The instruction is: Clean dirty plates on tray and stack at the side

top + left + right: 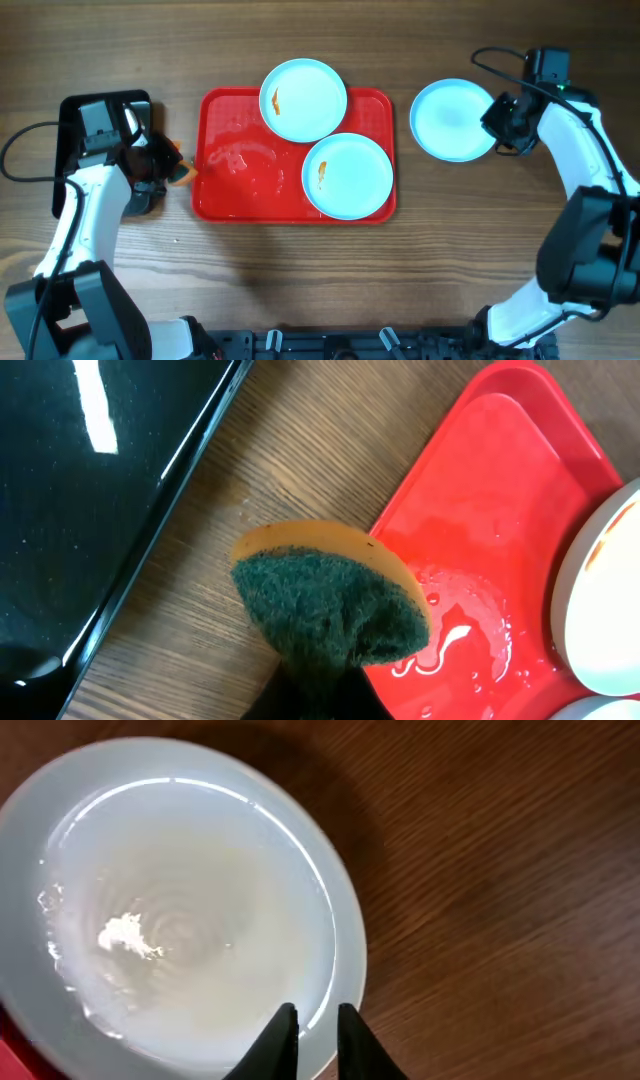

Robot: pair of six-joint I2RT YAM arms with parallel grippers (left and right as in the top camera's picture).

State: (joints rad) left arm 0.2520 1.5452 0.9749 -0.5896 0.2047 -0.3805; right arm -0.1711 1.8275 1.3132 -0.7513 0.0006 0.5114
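Observation:
The red tray's wet half (242,165) is empty, so I should shift the sponge to the black tray (90,510) with my left gripper while my right gripper gets a smeared plate.
The red tray (235,190) holds two pale plates, one at its top edge (303,98) and one at its lower right (348,176), each with an orange smear. A third plate (452,120) lies flat on the table to the right of the tray, wet and without smears (180,900). My right gripper (318,1020) is at this plate's right rim, its fingers a little apart with the rim showing in the gap. Just left of the tray, my left gripper (325,695) is shut on a green and orange sponge (330,600).
A glossy black tray (70,130) lies at the far left, beside the left arm (80,510). Water is pooled on the red tray's left half (460,630). Bare wood table surrounds both trays.

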